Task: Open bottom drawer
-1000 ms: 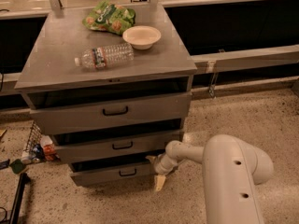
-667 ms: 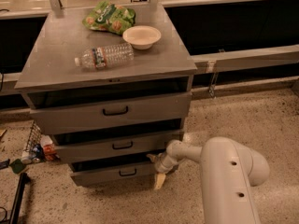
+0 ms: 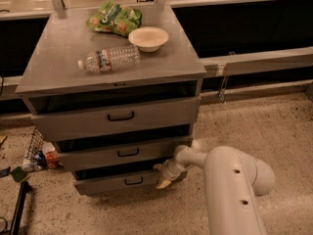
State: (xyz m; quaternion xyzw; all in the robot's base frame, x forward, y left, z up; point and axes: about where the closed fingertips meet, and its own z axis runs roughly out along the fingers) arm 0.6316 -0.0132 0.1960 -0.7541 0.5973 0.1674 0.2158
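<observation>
The robot's gripper is next to the bottom drawer's handle [image 3: 134, 181] with a gap above the drawer's front, so it should open, hook the front's top edge [image 3: 146, 171] and pull from inside.
The grey cabinet [image 3: 58, 77] has three drawer fronts. The bottom drawer [image 3: 105, 184] is the lowest and narrowest, with a small black bar handle [image 3: 133, 181]. All three fronts stand slightly out, with dark gaps above them. My gripper [image 3: 161, 176] is at the right end of the bottom drawer front, to the right of its handle and not on it. It looks open, with one fingertip [image 3: 164, 183] low and the other above it. My white arm [image 3: 230, 190] reaches in from the lower right.
On the cabinet top lie a plastic water bottle [image 3: 110, 58], a white bowl [image 3: 148, 37] and a green chip bag [image 3: 115, 18]. A wire rack with small items [image 3: 36, 153] stands on the floor at the cabinet's left. A dark counter base runs behind.
My arm's large link has edged slightly left. The gripper stays at the right end of the bottom drawer. The drawers have not visibly moved.
</observation>
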